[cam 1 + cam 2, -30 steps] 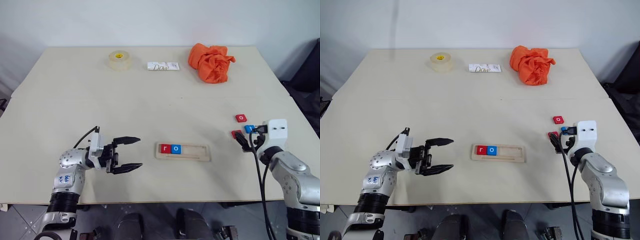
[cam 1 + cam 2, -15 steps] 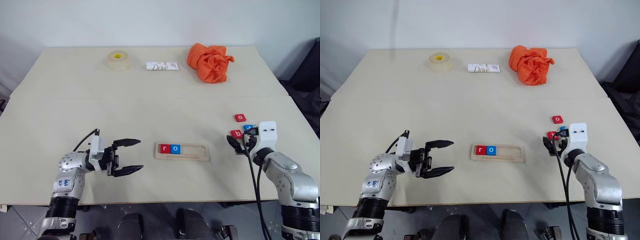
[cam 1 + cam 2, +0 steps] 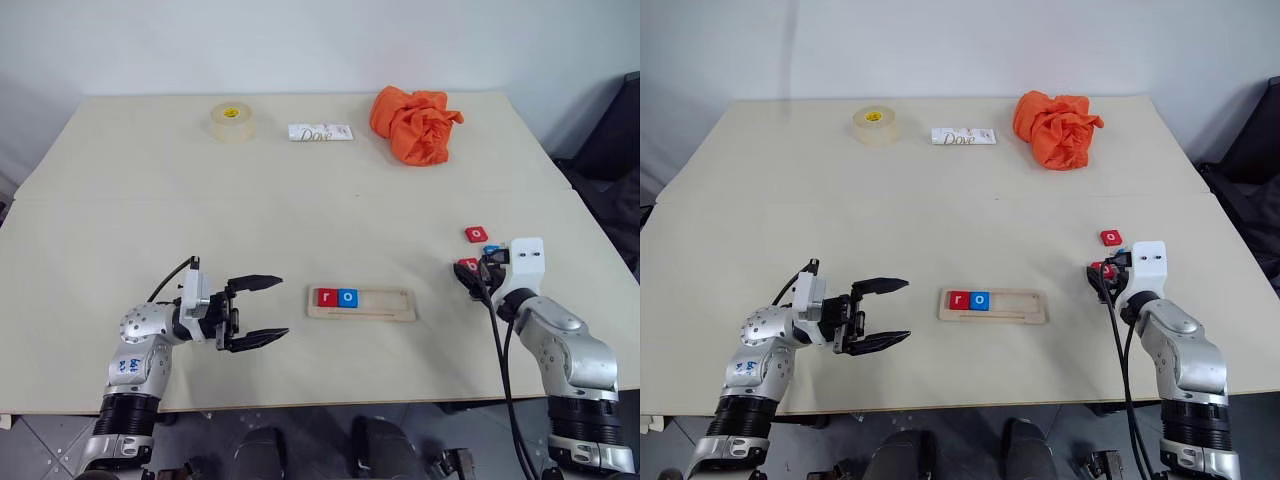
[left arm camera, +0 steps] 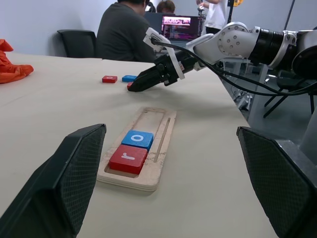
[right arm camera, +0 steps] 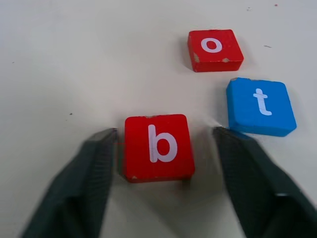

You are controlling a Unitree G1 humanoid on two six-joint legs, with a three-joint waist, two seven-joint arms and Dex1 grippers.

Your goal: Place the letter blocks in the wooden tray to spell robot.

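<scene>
The b block's side [image 5: 127, 148] meant for the blue o is covered by my right gripper's finger. I should put the block down near the tray [image 3: 438, 305] and hold it by its top and bottom.
The wooden tray [image 3: 388, 303] lies at the middle front of the table with a red r block [image 3: 327, 297] and a blue o block [image 3: 347, 297] at its left end. To the right lie a red o block [image 5: 214, 49], a blue t block [image 5: 258, 106] and a red b block [image 5: 158, 147], all flat on the table. My right gripper [image 5: 163, 136] is low over the b block, one finger on each side of it, open with small gaps. My left gripper [image 3: 283, 308] hovers open left of the tray, pointing at it.
At the back of the table are a tape roll [image 3: 232, 121], a white Dove packet [image 3: 320, 132] and a crumpled orange cloth [image 3: 413, 123]. The table's right edge runs close to the loose blocks. A seated person [image 4: 124, 34] shows beyond the table.
My right hand has crept a little left and lower onto the red b block. The left arm has kept still. The whole picture has shifted slightly.
</scene>
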